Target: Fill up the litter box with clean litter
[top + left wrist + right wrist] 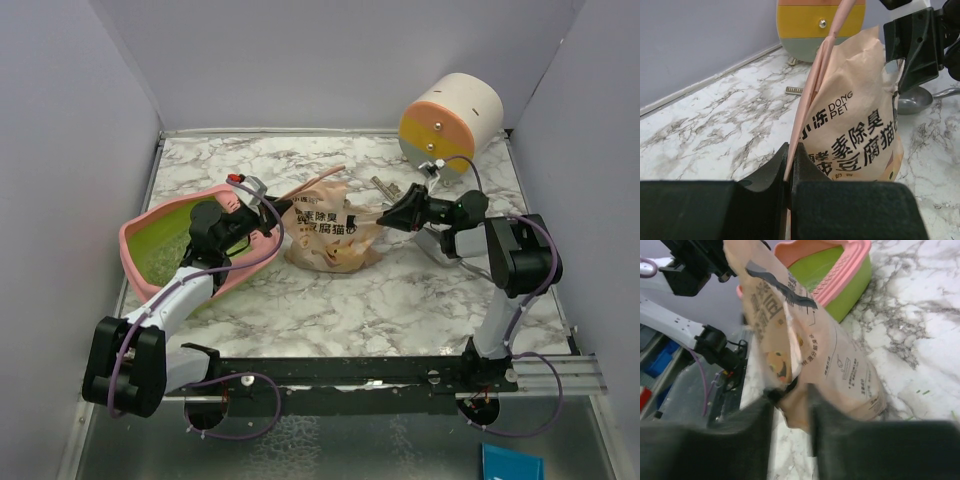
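Observation:
I am holding the pouch's corner by the litter box with my left gripper, and that is too far to one end. That gripper should grab the pouch's top edge nearer the middle.
The pink litter box with a yellow-green inside stands tilted at the left. It also shows in the right wrist view. My left gripper is shut on its thin pink rim; the edge runs up from between the jaws. The tan pouch with a cartoon cat and black text stands mid-table, right beside that rim. My right gripper is shut on the pouch's right corner. A few loose green granules show on the table.
The round cream-orange-yellow drawer unit stands at the back right. A grey metal scoop lies behind the pouch under the right arm. A small grey piece lies near the pouch. Walls close the left, back and right sides.

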